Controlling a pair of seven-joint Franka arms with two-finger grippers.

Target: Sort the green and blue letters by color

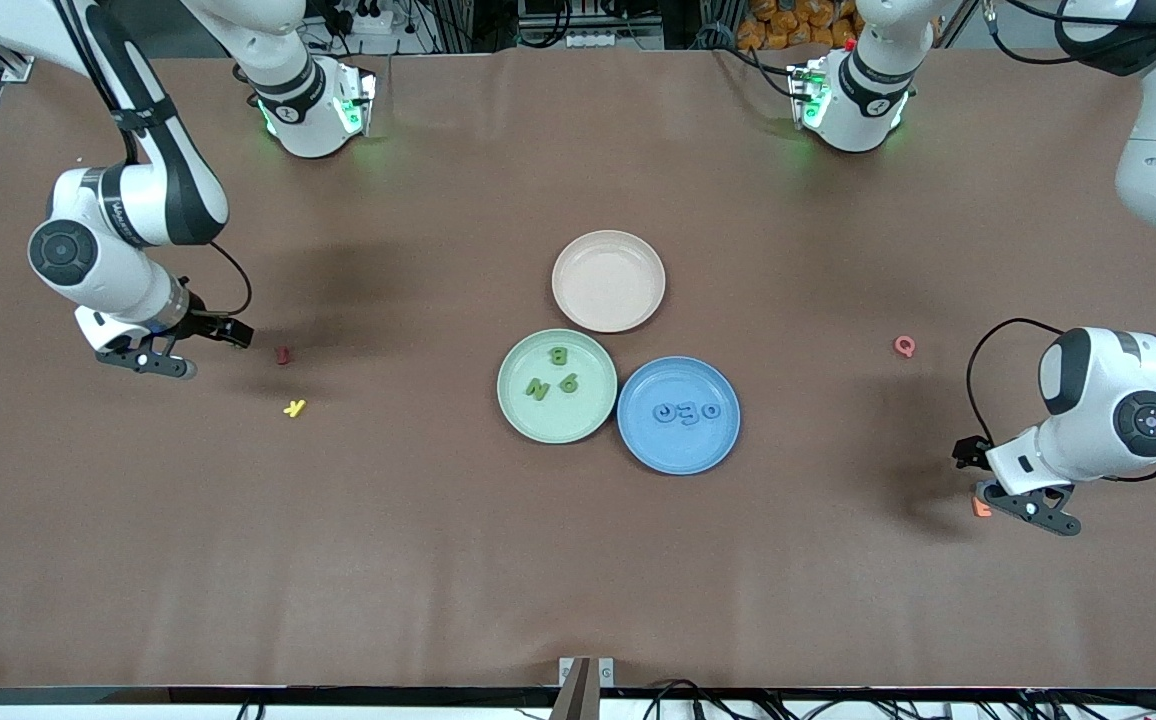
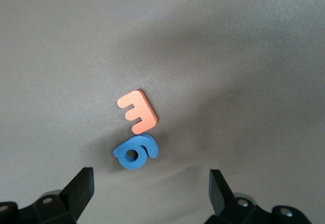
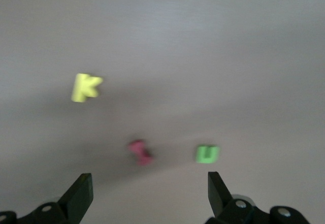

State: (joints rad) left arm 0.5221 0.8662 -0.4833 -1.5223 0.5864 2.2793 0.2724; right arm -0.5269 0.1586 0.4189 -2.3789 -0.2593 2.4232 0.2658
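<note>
The blue letter (image 2: 135, 152) and the orange letter merely meet edge to edge (image 2: 144, 133), so the blue letter will come away alone when I lift it.
Three olive green letters (image 1: 556, 377) lie in the green plate (image 1: 516, 412), and three blue letters (image 1: 687, 412) lie in the blue plate (image 1: 678, 455). My left gripper (image 1: 1028, 505) (image 2: 151, 184) hangs open over the left arm's end of the table, just off a blue letter (image 2: 134, 153) that touches an orange letter (image 2: 137, 111) (image 1: 982, 508). My right gripper (image 1: 148, 362) (image 3: 150, 186) hangs open over the right arm's end, close to a green letter (image 3: 207, 154) and a dark red letter (image 3: 140, 152) (image 1: 283, 355). Nothing is between either pair of fingers.
An empty pale pink plate (image 1: 608, 280) stands farther from the front camera than the two other plates, touching the green one. A yellow letter (image 1: 294, 407) (image 3: 85, 87) lies nearer the camera than the dark red one. A pink letter (image 1: 904, 346) lies toward the left arm's end.
</note>
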